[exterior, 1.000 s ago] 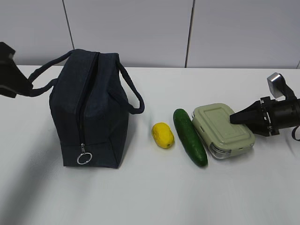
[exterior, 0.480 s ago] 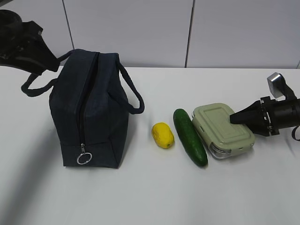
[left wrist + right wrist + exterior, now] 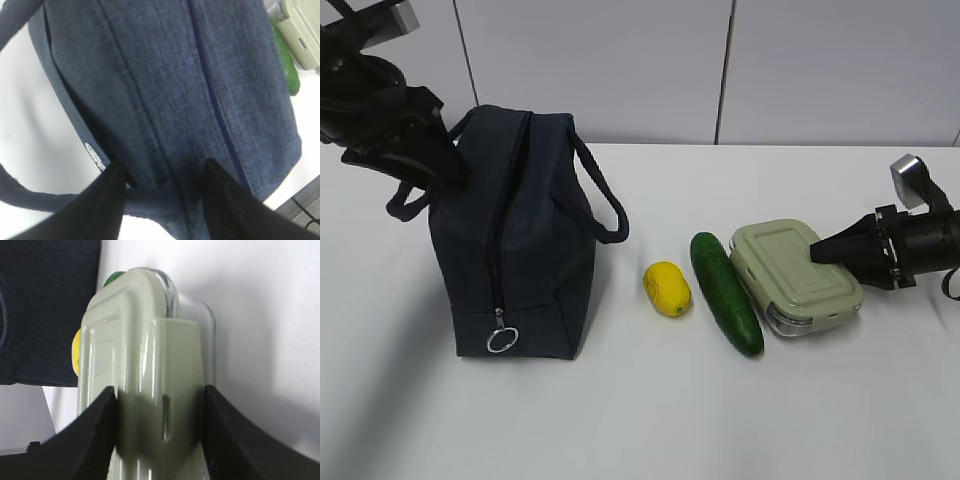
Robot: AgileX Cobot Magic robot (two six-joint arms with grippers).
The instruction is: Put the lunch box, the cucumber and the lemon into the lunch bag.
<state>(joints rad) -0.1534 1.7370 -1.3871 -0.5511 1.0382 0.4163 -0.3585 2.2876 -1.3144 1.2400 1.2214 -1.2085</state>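
The navy lunch bag [image 3: 552, 232] will gape open when I pull its side, because the ring pull [image 3: 502, 338] sits at the near end of a dark slit.
The navy lunch bag [image 3: 535, 250] stands at the left, its zipper undone and the ring pull [image 3: 501, 340] hanging at the near end. My left gripper [image 3: 440, 165] is at the bag's far left top corner. In the left wrist view it [image 3: 162, 190] is open, its jaws astride bag fabric [image 3: 175, 75] where a handle joins. The lemon [image 3: 667, 288], the cucumber [image 3: 725, 292] and the lunch box [image 3: 795, 277] lie in a row to the right. My right gripper [image 3: 817, 252] is closed on the lunch box's right end, jaws either side of the lid clip [image 3: 165, 390].
A white table [image 3: 640, 420] carries everything, with a pale panelled wall behind. The bag's right handle [image 3: 605, 205] loops out toward the lemon. The right wrist view also shows the lemon [image 3: 76, 352], the cucumber tip [image 3: 114, 277] and the bag [image 3: 45, 305].
My left arm has come in from the left edge, down and right, to the bag's far top corner. The bag's left handle has shifted. The right arm has not moved.
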